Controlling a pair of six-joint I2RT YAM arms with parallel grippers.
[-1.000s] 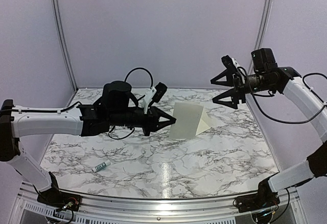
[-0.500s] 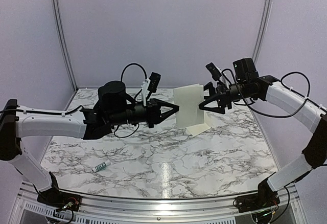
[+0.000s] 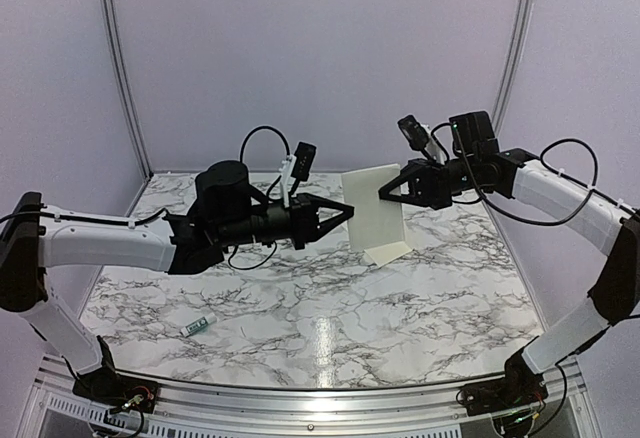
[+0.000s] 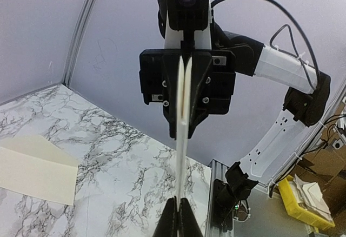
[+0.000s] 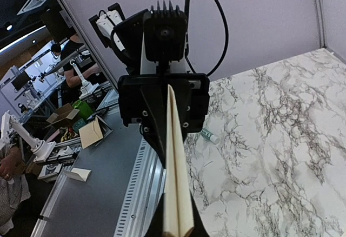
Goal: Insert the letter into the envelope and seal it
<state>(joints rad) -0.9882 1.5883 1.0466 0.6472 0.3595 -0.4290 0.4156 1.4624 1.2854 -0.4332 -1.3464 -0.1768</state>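
Observation:
I should take the letter with my left gripper while my right gripper pulls the envelope square to the near middle (image 3: 324, 313), because the envelope lies crooked (image 3: 388, 254) under the letter.
The letter (image 3: 372, 208), a folded whitish sheet, hangs upright in the air over the table's far middle. My left gripper (image 3: 349, 210) is shut on its left edge and my right gripper (image 3: 383, 193) is shut on its upper right edge, the two facing each other. Each wrist view shows the letter (image 4: 183, 112) edge-on as two layers running from my own shut fingers to the opposite gripper. The cream envelope (image 3: 392, 253) lies flat on the table below, mostly hidden behind the letter. In the left wrist view the envelope (image 4: 38, 166) shows its flap.
A small white-and-green glue tube (image 3: 198, 325) lies on the marble table (image 3: 320, 328) at the near left, also seen as the tube (image 5: 208, 136) in the right wrist view. Pale walls close the back and sides. A metal rail (image 3: 320, 408) runs along the near edge.
The left gripper lifted the letter off the table, leaving the envelope below. The right arm swung in leftward from open air and shut its jaws on the letter's right edge.

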